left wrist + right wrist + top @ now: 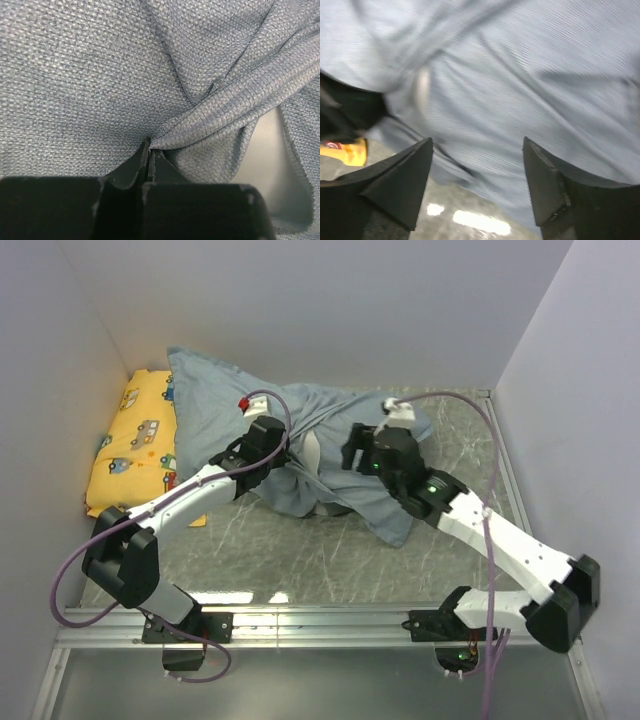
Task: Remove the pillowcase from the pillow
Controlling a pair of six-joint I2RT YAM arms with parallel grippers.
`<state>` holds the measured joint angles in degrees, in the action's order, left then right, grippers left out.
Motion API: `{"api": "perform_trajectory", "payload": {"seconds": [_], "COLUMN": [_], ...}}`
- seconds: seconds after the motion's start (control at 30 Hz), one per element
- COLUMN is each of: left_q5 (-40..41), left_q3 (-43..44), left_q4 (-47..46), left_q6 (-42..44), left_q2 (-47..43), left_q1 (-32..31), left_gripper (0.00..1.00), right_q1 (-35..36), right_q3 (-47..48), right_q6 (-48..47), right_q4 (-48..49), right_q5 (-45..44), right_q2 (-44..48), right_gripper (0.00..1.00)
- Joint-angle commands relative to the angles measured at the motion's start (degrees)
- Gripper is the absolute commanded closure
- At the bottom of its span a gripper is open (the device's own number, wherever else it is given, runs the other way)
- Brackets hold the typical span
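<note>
Only a narrow part of the pillow is showing, so the robot's right gripper should pull the pillowcase's loose edge away from the left gripper before the pillow comes out.
The blue-grey pillowcase lies bunched across the middle of the table, with the white pillow showing in a gap between the two arms. My left gripper is shut on a pinched fold of the pillowcase, and the fabric pulls tight from its tips. A strip of pillow shows beside that fold. My right gripper hovers open just over the plain blue-grey pillowcase, its fingers spread wide with nothing held between them.
A yellow cushion printed with cartoon vehicles leans at the left wall, partly under the pillowcase. White walls close in the left, back and right. Marbled grey tabletop lies in front of the fabric. My left arm shows dark at the right wrist view's left edge.
</note>
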<state>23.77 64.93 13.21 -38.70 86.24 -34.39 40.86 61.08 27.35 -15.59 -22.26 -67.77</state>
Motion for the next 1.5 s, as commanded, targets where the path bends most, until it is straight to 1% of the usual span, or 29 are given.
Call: {"api": "perform_trajectory", "payload": {"seconds": [0.0,0.03,0.07,0.13,0.23,0.27,0.3,0.33,0.37,0.4,0.43,0.47,0.5,0.53,0.57,0.63,0.7,0.73,0.8,0.87,0.9,1.03,1.13,1.2,1.23,1.33,1.37,1.43,1.47], "left_q5": [-2.9,-3.0,-3.0,-2.9,-2.7,-2.7,-2.3,-2.1,-1.9,-2.7,-3.2,-4.0,-4.6,-5.2,-5.5,-5.9,-6.7,-8.7,-10.8,-12.9,-13.2,-13.8,-11.4,-9.1,-8.6,-6.8,-6.0,-3.4,-2.6], "left_q3": [-1.6,-1.6,-1.5,-1.3,-1.2,-1.2,-1.2,-1.2,-1.4,-2.2,-2.6,-3.2,-3.6,-4.1,-4.3,-4.5,-5.2,-6.4,-7.6,-7.6,-7.9,-8.3,-5.4,-2.5,-1.7,1.5,2.6,2.9,2.8], "left_q4": [-1.8,-1.9,-1.8,-1.7,-1.9,-1.8,-1.3,-0.9,-0.6,-0.6,-0.8,-1.1,-1.3,-1.1,-1.1,-0.5,-0.9,-1.4,-3.5,-4.0,-4.2,-5.8,-3.7,-1.6,-0.7,2.1,2.9,4.6,5.1], "left_q6": [-1.9,-2.0,-2.1,-2.3,-2.5,-2.5,-2.3,-2.3,-2.1,-2.1,-2.3,-2.2,-2.1,-2.2,-2.2,-2.2,-2.7,-3.0,-3.2,-3.0,-2.9,-1.9,-0.3,0.5,0.4,0.4,0.6,0.9,0.9], "left_q2": [0.5,0.6,0.9,1.7,2.4,2.4,2.4,2.4,2.3,1.6,1.0,0.4,-0.7,-1.2,-1.7,-2.9,-4.3,-4.8,-5.1,-4.1,-3.9,-4.2,-4.1,-3.3,-2.5,-0.9,0.0,0.5,0.4], "left_q1": [0.0,0.1,0.0,0.0,0.1,0.2,0.4,0.7,1.6,2.3,3.3,5.2,6.2,7.2,9.1,10.8,14.0,16.1,16.9,16.1,15.4,11.4,8.0,6.4,5.2,2.9,2.3,1.6,1.5], "left_gripper": [1.0,1.0,0.99,1.0,1.0,0.99,0.99,0.99,1.0,0.99,0.99,1.0,0.99,0.99,0.99,0.99,1.0,0.99,0.99,0.99,0.99,1.0,0.92,0.86,0.81,0.71,0.63,0.58,0.54], "right_q1": [4.1,4.7,5.5,5.9,5.5,5.1,3.5,2.6,1.3,-1.8,-4.1,-6.1,-8.2,-13.5,-15.8,-22.6,-25.3,-26.1,-26.6,-26.4,-26.4,-26.3,-26.3,-26.3,-26.3,-26.2,-26.2,-26.4,-26.4], "right_q3": [8.8,10.7,12.3,16.1,17.8,17.8,17.0,15.7,11.6,9.3,6.7,1.8,-0.8,-3.1,-7.2,-10.9,-15.5,-16.9,-18.6,-18.8,-19.0,-20.0,-20.4,-20.3,-20.4,-20.7,-20.7,-20.6,-20.6], "right_q6": [-3.7,-4.7,-5.2,-6.1,-6.4,-6.2,-5.7,-4.4,-3.9,-2.7,-2.0,-1.5,-1.1,-0.1,0.3,2.1,3.3,4.4,5.2,6.1,6.7,7.7,7.6,7.3,7.2,6.9,6.7,6.3,6.2], "right_q4": [-2.6,-3.0,-3.7,-4.3,-5.4,-6.2,-6.9,-7.0,-6.4,-5.8,-5.1,-3.5,-2.6,-1.7,-0.2,1.6,4.7,7.3,9.1,11.3,12.2,15.5,15.5,15.5,15.5,15.4,15.3,14.8,14.8], "right_q5": [-7.2,-7.4,-7.1,-7.0,-8.0,-8.4,-8.9,-10.4,-10.7,-10.4,-8.7,-8.1,-7.4,-6.7,-5.2,-2.6,0.9,2.3,6.5,9.6,12.6,15.7,16.4,15.9,15.8,15.9,15.9,15.8,15.8], "right_q2": [-10.1,-12.5,-16.8,-22.5,-27.3,-27.9,-27.9,-26.1,-24.4,-22.4,-17.6,-15.3,-13.1,-9.7,-8.4,-6.3,-5.6,-5.7,-7.0,-10.1,-10.9,-13.1,-12.3,-11.0,-10.4,-7.9,-7.6,-6.6,-6.4], "right_gripper": [0.19,0.18,0.16,0.16,0.16,0.2,0.26,0.34,0.57,0.65,0.72,0.79,0.8,0.82,0.85,0.89,0.91,0.92,0.93,0.98,0.99,1.0,1.0,1.0,1.0,1.0,1.0,1.0,1.0]}}
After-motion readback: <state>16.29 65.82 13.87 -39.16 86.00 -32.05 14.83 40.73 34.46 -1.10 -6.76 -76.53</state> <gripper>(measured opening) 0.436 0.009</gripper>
